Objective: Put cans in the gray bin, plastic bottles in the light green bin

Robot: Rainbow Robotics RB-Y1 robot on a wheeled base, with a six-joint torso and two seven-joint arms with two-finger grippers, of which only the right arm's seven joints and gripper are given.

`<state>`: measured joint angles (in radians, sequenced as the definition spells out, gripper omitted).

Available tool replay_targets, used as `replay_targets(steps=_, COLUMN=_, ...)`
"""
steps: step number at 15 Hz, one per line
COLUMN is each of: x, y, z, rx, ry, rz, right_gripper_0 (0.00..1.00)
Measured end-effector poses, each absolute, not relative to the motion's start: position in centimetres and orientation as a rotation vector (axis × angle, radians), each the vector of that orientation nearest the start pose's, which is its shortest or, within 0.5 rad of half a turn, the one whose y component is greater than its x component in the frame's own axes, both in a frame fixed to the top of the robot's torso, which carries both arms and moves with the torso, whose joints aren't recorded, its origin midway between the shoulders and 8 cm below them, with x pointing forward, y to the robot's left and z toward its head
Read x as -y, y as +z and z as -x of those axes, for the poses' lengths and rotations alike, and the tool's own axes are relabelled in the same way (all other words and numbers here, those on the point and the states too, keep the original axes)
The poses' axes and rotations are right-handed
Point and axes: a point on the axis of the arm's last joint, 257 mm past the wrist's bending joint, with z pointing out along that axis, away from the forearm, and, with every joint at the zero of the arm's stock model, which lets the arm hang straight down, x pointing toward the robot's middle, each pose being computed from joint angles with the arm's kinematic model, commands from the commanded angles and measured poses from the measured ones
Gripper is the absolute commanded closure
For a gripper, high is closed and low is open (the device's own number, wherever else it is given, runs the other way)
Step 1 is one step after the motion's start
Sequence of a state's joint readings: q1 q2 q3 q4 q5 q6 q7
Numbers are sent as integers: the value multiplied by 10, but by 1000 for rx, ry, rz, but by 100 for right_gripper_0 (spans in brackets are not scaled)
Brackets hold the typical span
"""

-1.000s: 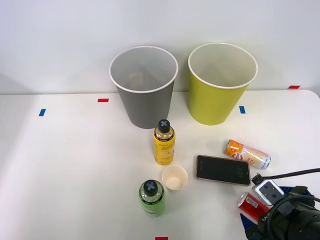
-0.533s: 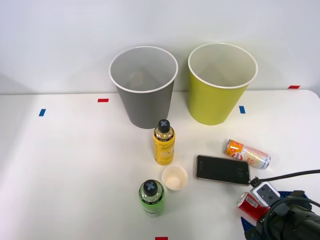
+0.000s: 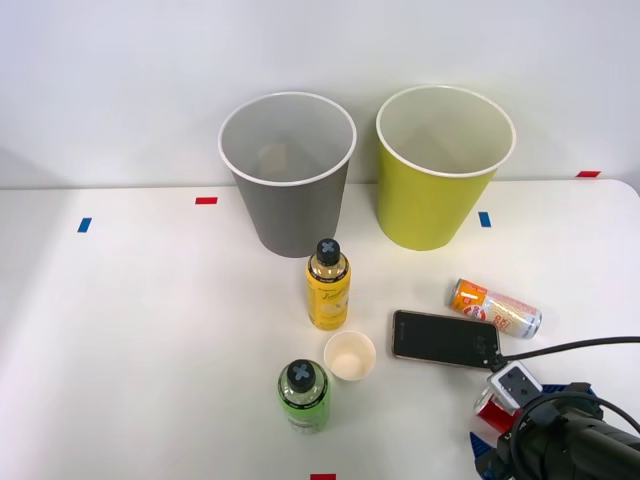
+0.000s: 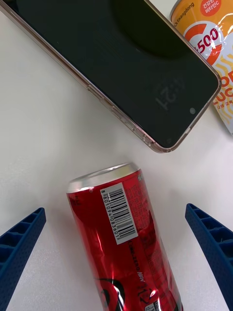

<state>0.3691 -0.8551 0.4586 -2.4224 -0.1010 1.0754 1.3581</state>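
The red can (image 4: 124, 238) is lying lengthwise between my fingers, and its silver end (image 4: 103, 177) points toward the phone. The can will tip upright with the silver end on top when I lift.
The red can (image 4: 124, 233) lies on its side on the white table, its silver end toward the phone. My right gripper (image 4: 115, 210) is open, one blue finger on each side of the can and neither touching it. From the front, the gripper (image 3: 490, 432) sits at the near right and covers most of the red can (image 3: 486, 403). The orange-and-white can (image 3: 493, 307) lies on its side past the phone. A yellow bottle (image 3: 328, 285) and a green bottle (image 3: 304, 394) stand upright mid-table. The gray bin (image 3: 287, 175) and the light green bin (image 3: 440, 170) stand at the back.
A dark phone (image 3: 445, 339) lies flat between the two cans, close to the red can's end. A small cream paper cup (image 3: 350, 355) stands between the two bottles. Colored tape marks dot the table (image 3: 150, 330), and the right arm's cable (image 3: 580, 346) arcs over the near right corner.
My right arm has shifted left over the red can, hiding more of it in the front view. Nothing else on the table has moved.
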Motion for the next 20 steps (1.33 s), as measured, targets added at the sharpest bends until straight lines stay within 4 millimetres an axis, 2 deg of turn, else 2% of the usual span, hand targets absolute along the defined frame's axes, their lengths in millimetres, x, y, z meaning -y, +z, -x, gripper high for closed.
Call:
replay_targets(steps=8, x=235, y=-335, z=-308, rx=-2357, ry=-182, rz=784, right_gripper_0=0)
replay_targets(steps=9, x=237, y=-335, z=-308, rx=-2356, ry=-191, rz=794, right_gripper_0=20)
replay_targets(steps=10, x=240, y=-336, z=-307, rx=-2357, ry=-201, rz=805, right_gripper_0=47)
replay_targets(steps=11, x=243, y=-336, z=-306, rx=-2358, ry=-210, rz=816, right_gripper_0=88)
replay_targets(steps=12, x=245, y=-336, z=-305, rx=-2358, ry=-220, rz=823, right_gripper_0=97)
replay_targets(steps=16, x=251, y=-337, z=-297, rx=-2362, ry=-243, rz=830, right_gripper_0=100)
replay_targets(steps=20, x=240, y=-332, z=-293, rx=-2354, ry=-207, rz=813, right_gripper_0=100)
